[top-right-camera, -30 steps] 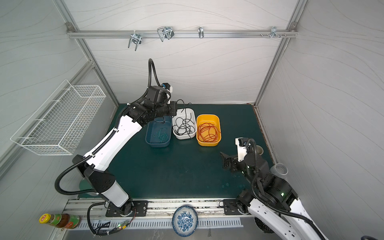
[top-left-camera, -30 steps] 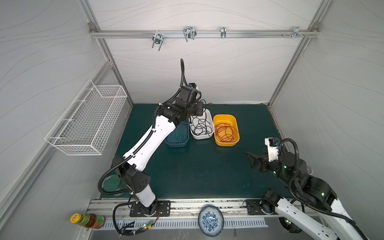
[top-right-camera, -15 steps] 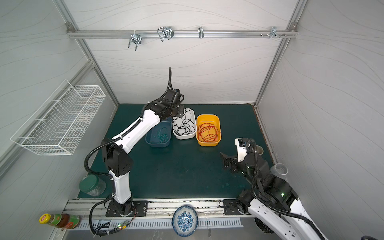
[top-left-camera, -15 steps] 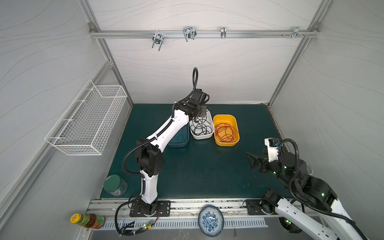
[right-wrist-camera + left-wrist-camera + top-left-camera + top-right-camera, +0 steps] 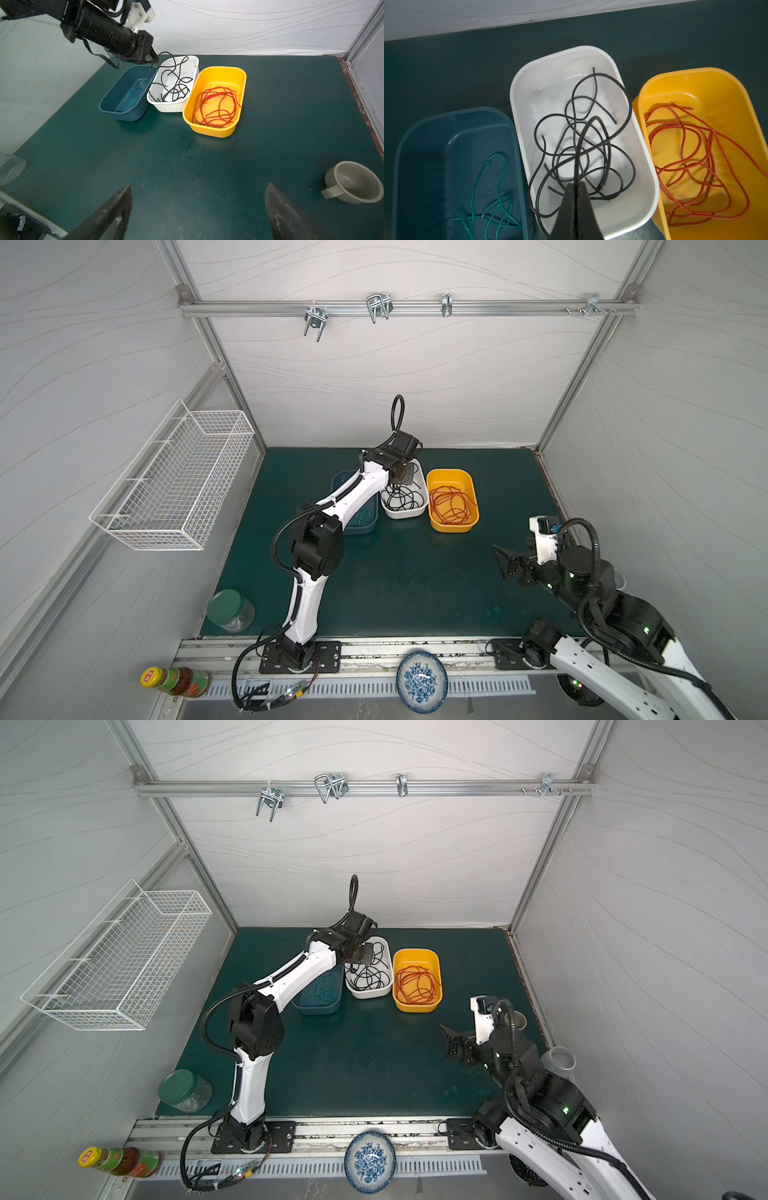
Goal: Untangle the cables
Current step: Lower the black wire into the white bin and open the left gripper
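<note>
The robot's left gripper has the held black cable's loops (image 5: 596,117) over the other black cables, so it should keep going down into the white bin (image 5: 403,497) and let go low inside it.
Black cables (image 5: 623,133) lie tangled in a white bin (image 5: 560,55), red cables (image 5: 695,155) in a yellow bin (image 5: 716,71), green cables (image 5: 494,197) in a blue bin (image 5: 425,133). My left gripper (image 5: 576,185) hangs above the white bin's near-left corner, shut on one black cable (image 5: 166,53) that loops up from the pile; its loose end dangles over the white bin. In both top views the left gripper (image 5: 400,483) (image 5: 360,960) is over that bin. My right gripper (image 5: 198,188) (image 5: 505,562) stands open above bare mat at the front right, nothing between its fingers.
A grey cup (image 5: 353,182) sits on the mat beside the right arm. A green-lidded jar (image 5: 230,610) stands at the front left corner. A wire basket (image 5: 174,485) hangs on the left wall. A patterned plate (image 5: 422,680) and a sauce bottle (image 5: 174,682) lie beyond the front rail.
The left arm has swung to the right, its gripper coming down lower over the white bin, staying shut. The right arm has not moved.
</note>
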You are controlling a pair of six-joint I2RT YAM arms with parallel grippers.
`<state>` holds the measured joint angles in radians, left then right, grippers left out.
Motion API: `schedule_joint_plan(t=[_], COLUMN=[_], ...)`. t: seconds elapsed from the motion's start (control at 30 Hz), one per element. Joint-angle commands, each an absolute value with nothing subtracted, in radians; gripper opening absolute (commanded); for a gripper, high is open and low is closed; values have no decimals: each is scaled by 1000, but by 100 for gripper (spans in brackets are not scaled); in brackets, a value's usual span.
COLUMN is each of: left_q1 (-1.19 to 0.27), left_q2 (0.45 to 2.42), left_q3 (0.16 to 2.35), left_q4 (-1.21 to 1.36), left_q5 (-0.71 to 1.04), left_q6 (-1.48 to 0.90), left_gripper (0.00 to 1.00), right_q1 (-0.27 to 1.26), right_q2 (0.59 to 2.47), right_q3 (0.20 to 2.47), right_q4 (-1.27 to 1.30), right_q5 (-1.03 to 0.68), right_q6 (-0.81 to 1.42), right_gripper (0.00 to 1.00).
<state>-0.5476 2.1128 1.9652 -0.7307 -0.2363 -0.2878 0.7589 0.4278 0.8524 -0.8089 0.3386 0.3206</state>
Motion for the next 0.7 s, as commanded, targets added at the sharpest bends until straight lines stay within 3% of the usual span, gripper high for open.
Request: schedule_joint_plan(t=[0.0, 0.67], left_q1=[-544, -544], left_q2=[2136, 2242], left_q3=[1967, 1891], left_q4=[-689, -693], left_q5=[-241, -237], left_q6=[-314, -404], left_gripper=[0, 0], right_q1=[765, 765], right_q2=[414, 407], right_q3=[845, 842], right_q4=[-790, -784], right_q5=[337, 332], right_q6=[304, 301], right_gripper=[99, 99])
